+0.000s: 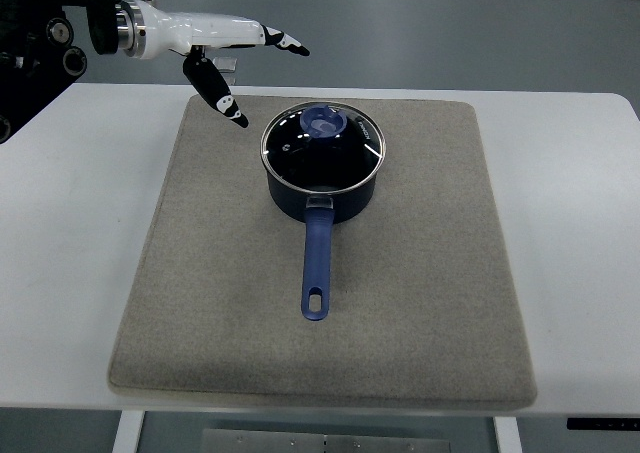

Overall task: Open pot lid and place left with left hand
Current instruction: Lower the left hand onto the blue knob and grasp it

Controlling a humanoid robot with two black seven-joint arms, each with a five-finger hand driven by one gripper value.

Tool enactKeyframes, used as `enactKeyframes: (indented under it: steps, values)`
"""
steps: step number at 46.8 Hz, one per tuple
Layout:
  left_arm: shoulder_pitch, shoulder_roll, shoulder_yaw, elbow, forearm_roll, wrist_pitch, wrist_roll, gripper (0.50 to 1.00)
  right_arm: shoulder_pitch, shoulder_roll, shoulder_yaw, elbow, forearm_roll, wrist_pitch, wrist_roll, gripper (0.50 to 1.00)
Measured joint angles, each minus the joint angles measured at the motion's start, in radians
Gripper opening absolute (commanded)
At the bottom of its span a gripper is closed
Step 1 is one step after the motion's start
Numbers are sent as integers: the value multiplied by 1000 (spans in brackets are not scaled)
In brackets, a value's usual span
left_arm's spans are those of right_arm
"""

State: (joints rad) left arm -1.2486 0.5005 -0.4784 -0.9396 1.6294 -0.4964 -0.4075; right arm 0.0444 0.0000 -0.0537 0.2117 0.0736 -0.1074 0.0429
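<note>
The glass lid (322, 166) shows only plain darkness through it, so I should expect to find an empty pot (350, 205) when I raise the lid.
A dark blue saucepan (322, 195) stands on the grey mat (420, 273), its long blue handle (317, 268) pointing toward the near edge. A glass lid (322, 146) with a steel rim and a blue knob (325, 124) sits closed on the pot. My left hand (240, 68), white with black fingertips, hovers at the upper left, above and to the left of the lid and apart from it. Its fingers are spread and hold nothing; the thumb (218, 95) points down and to the right, toward the lid's left rim.
The mat lies on a white table (80, 233). Dark robot hardware (35, 53) fills the top left corner. Bare mat stretches left of the pot around (200, 233). Beyond the table's far edge is grey floor.
</note>
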Motion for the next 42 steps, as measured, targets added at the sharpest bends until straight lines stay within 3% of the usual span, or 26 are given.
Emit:
enactKeyframes:
  steps: [31, 42]
  values:
    - [-67, -184, 108, 74, 25, 13, 18, 981, 0, 0, 0, 0, 0, 0, 0, 915]
    - [-71, -193, 109, 86, 62, 16, 20, 947, 0, 0, 0, 0, 0, 0, 0, 915]
